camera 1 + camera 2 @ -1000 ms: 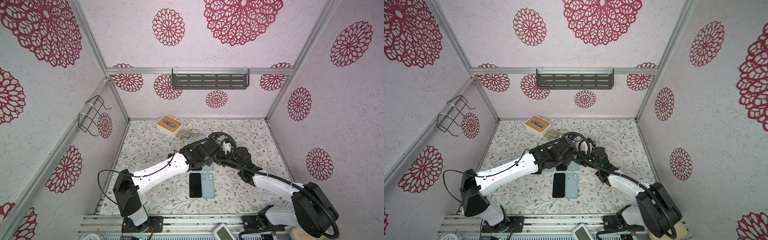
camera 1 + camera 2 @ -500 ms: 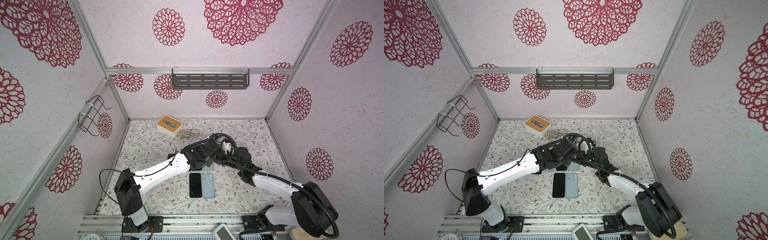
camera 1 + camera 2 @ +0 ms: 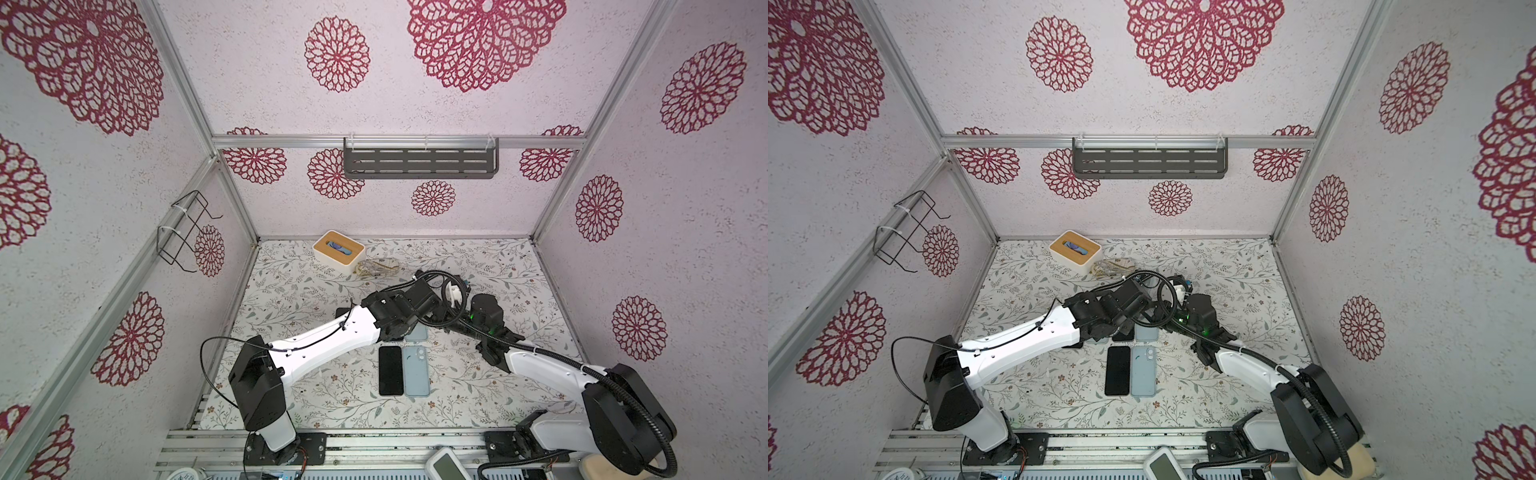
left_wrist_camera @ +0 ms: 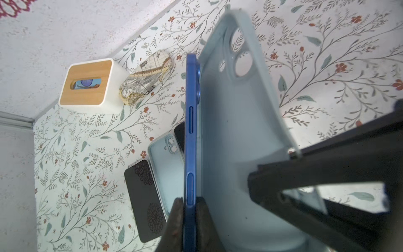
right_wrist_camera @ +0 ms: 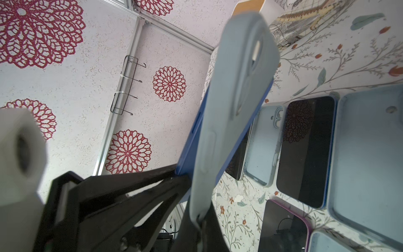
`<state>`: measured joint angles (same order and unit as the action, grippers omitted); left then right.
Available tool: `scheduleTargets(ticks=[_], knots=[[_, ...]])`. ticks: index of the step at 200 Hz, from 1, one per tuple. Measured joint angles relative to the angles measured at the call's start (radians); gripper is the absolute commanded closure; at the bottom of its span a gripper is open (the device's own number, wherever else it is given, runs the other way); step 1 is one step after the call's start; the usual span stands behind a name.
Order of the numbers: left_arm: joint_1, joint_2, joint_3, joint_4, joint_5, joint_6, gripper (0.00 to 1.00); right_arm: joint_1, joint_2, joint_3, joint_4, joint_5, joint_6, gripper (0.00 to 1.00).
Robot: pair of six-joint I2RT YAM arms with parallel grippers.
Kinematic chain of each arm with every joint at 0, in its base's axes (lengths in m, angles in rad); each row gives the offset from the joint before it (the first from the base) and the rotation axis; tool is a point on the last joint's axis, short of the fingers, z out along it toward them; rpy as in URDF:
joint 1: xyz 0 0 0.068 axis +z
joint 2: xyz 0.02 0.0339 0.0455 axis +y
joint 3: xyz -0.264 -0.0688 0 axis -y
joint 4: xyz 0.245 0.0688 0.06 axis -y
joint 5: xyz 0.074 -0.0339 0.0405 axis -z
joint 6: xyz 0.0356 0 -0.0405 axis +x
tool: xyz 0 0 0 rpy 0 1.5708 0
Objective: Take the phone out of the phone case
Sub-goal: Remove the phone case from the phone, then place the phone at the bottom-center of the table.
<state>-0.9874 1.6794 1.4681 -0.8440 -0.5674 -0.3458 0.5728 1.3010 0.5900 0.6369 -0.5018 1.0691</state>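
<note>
The dark blue phone is out clear of the phone case's inside [image 4: 237, 121], so my left gripper should go on carrying it to the empty spot [image 3: 337, 387] at the table's front, left of the phone already there, until it lies flat.
In the left wrist view a dark blue phone [image 4: 191, 131] stands edge-on, and my left gripper [image 4: 190, 204] is shut on its lower end. Right beside it is the pale blue phone case [image 4: 235, 135], its inside open toward the phone, its far end leaning off the phone. The right gripper's fingers [image 4: 316, 170] pinch the case's rim. In the right wrist view my right gripper [image 5: 199, 220] is shut on the case [image 5: 229, 104], with the phone [image 5: 189, 152] behind it. In both top views the two wrists [image 3: 419, 307] [image 3: 1142, 307] meet over the table's middle and hide the pair.
Several loose phones and cases lie flat below, among them a black phone [image 3: 390, 370] and a pale blue case [image 3: 417, 370]. A wooden-lidded box [image 3: 338, 250] and a crumpled pouch [image 3: 376, 268] sit at the back. A shelf [image 3: 419, 158] and a wire rack [image 3: 187, 232] hang on the walls.
Hardly anything differs: both wrists stay together over the table's middle, and the phones and cases on the table have not moved.
</note>
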Motion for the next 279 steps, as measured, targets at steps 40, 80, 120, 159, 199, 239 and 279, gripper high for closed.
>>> scheduleTargets(ticks=[40, 80, 120, 159, 199, 239, 279], knots=[[-0.014, -0.114, -0.113, -0.006, -0.006, -0.071, 1.00, 0.023, -0.019, -0.024, -0.006, 0.005, 0.004, 1.00], [-0.066, -0.286, -0.215, -0.109, -0.037, -0.246, 1.00, 0.037, -0.082, -0.052, -0.036, 0.032, -0.003, 1.00], [-0.239, -0.255, -0.263, -0.377, -0.077, -0.533, 1.00, 0.043, -0.159, -0.099, -0.103, 0.055, -0.006, 1.00], [-0.354, -0.095, -0.251, -0.566, -0.069, -0.753, 1.00, 0.113, -0.177, -0.104, -0.161, 0.076, -0.021, 1.00], [-0.371, -0.055, -0.306, -0.620, -0.042, -0.893, 1.00, 0.200, -0.165, -0.120, -0.170, 0.104, -0.022, 1.00], [-0.378, -0.043, -0.370, -0.638, -0.016, -0.930, 1.00, 0.244, -0.139, -0.144, -0.164, 0.134, -0.021, 1.00], [-0.379, 0.044, -0.402, -0.620, -0.010, -0.925, 1.00, 0.302, -0.061, -0.144, -0.126, 0.156, -0.009, 1.00]])
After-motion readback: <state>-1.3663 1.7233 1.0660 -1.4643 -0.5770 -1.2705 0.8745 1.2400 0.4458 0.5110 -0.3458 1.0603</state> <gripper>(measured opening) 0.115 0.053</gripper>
